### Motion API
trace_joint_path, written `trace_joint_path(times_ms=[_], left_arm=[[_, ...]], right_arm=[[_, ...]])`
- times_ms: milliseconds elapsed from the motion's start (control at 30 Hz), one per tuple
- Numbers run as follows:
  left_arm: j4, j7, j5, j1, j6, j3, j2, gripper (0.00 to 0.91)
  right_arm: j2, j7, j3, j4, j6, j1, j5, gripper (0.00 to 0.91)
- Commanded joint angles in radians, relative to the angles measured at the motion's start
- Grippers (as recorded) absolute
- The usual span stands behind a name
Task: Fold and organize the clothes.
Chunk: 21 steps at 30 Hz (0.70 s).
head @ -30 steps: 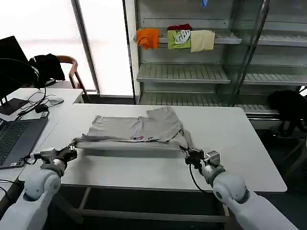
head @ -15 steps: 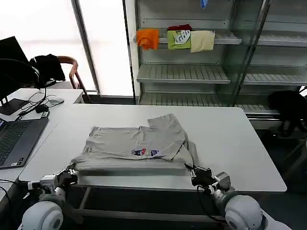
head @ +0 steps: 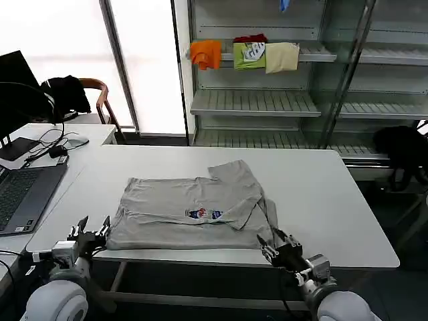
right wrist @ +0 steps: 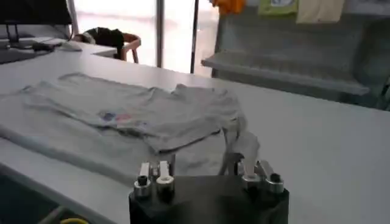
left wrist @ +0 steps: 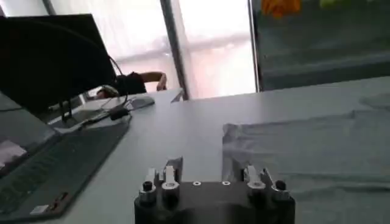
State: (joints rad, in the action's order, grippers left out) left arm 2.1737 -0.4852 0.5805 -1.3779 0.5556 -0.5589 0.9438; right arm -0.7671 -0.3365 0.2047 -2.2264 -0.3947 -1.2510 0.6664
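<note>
The shirt's far edge (head: 168, 180) lies limp and flat beyond the print (head: 204, 213), so it will fold over and hide the print when I pull it nearer.
A light grey short-sleeved shirt (head: 194, 210) lies partly folded on the white table (head: 321, 194), its small multicoloured print (head: 204, 213) facing up and one sleeve folded over the body. My left gripper (head: 88, 231) hovers open at the shirt's near left corner, just off the cloth. At the near right corner my right gripper (head: 277, 242) also stands open, holding nothing. The left wrist view has the left gripper (left wrist: 210, 173) facing the shirt's edge (left wrist: 304, 146). In the right wrist view the right gripper (right wrist: 204, 169) sits just short of the shirt (right wrist: 140, 115).
A laptop (head: 20, 194) and cables lie on the desk at the left. A chair with a black garment (head: 67, 93) stands behind it. Shelves at the back hold orange (head: 206, 52), green (head: 249, 55) and cream (head: 282, 56) folded garments.
Both grippers dragged the shirt's near edge toward the table's front, then let go and opened. They now sit higher, at the front edge, and the shirt lies flatter.
</note>
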Motion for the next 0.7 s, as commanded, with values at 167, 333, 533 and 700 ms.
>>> trace_joint_path(times_ms=[167,333,533,700], left_arm=[[-0.192,0.225,0.011,0.349,-0.185,0.096,0.003,0.907],[-0.393,0.264,0.019,0.475,-0.206,0.145,0.018,0.907],[-0.528,0.288,0.050,0.580,-0.143,0.196,0.039,0.907],[-0.612,0.280,0.039,0.629,-0.062,0.228,0.052,0.907]], right_arm=[[-0.053,0.248,-0.082,0.318,0.073,0.486,0.023,0.907],[-0.168,0.322,-0.230,0.573,-0.011,0.759,0.068,0.907],[-0.370,0.413,-0.299,0.958,-0.052,0.944,-0.021,0.907],[-0.483,0.539,-0.292,1.246,-0.041,1.016,-0.214,0.907]])
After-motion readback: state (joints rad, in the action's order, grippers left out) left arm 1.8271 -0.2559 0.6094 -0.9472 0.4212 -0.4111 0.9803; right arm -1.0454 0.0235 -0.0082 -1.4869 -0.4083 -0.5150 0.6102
